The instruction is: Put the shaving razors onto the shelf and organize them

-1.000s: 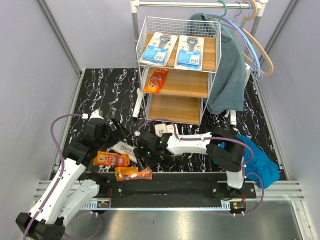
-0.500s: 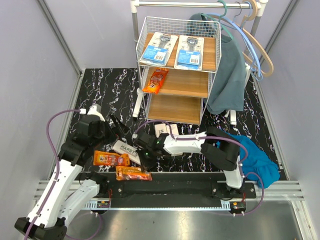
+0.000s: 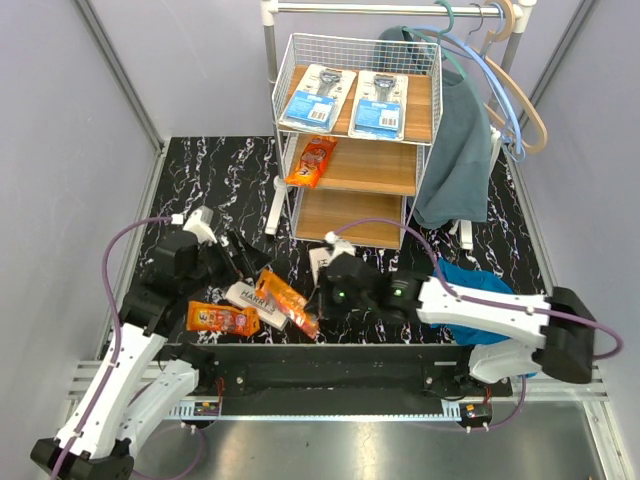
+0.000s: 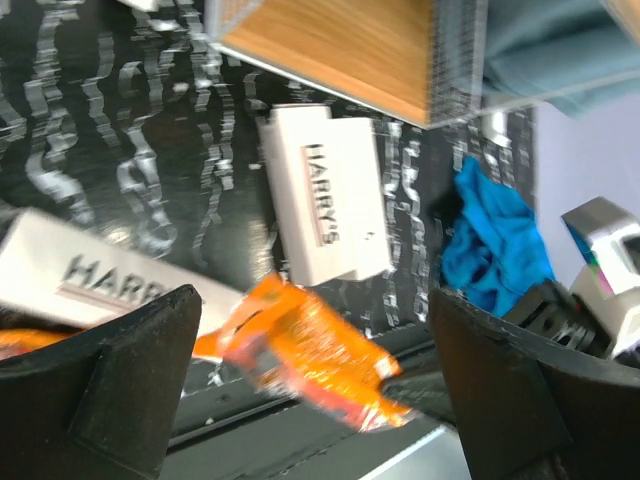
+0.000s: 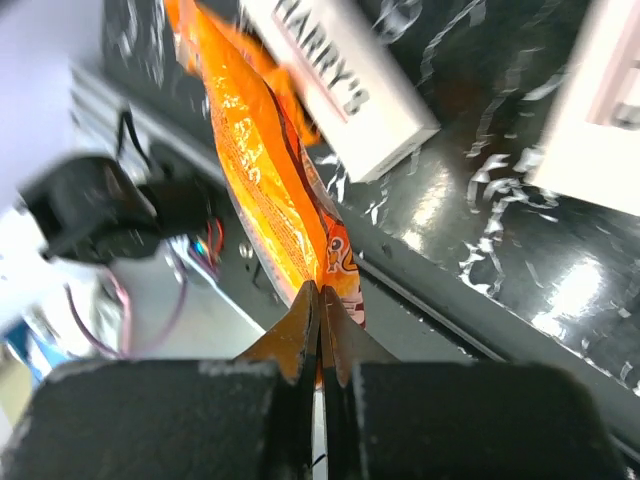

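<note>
I should hold the orange bag by its upper end [image 3: 266,283] with my left gripper while my right gripper takes a new grip, because the bag slants from its lower edge [image 3: 309,326] in my right gripper.
The shelf [image 3: 350,140] stands at the back, with two blue-and-white razor cards [image 3: 318,93] [image 3: 382,103] on its top board and an orange bag [image 3: 312,160] on the middle one. My right gripper [image 3: 316,316] [image 5: 322,290] is shut on the lower edge of another orange bag [image 3: 286,300] [image 5: 265,170], which hangs above a white HARRY'S box [image 3: 250,296] [image 5: 345,70]. My left gripper [image 3: 240,258] [image 4: 315,390] stands open to its left, empty. One more orange bag [image 3: 222,318] lies flat on the table. A second HARRY'S box [image 3: 325,260] [image 4: 325,195] lies before the shelf.
A white clothes rail with hangers [image 3: 505,60] and a teal garment [image 3: 460,140] stand right of the shelf. A blue cloth [image 3: 462,276] lies under my right arm. A black mounting rail [image 3: 330,360] runs along the table's near edge.
My right gripper closed on the orange bag by the front rail and raised it over the HARRY'S box, while the right arm swung out to the right. The left gripper stayed open.
</note>
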Action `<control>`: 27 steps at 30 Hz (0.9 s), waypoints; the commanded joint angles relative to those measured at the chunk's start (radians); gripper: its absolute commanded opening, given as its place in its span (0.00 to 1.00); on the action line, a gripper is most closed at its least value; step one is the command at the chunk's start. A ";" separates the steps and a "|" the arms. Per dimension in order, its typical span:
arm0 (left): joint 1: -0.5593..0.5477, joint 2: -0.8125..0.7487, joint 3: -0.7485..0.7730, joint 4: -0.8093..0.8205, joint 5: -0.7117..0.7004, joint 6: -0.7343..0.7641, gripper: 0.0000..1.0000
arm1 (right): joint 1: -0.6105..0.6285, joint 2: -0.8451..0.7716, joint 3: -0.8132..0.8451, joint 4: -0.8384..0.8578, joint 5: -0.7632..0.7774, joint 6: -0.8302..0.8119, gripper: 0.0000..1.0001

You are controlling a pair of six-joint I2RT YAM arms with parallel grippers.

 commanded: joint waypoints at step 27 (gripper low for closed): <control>-0.052 -0.002 -0.343 0.771 0.423 -0.217 0.96 | 0.004 -0.315 -0.291 0.470 0.215 0.141 0.00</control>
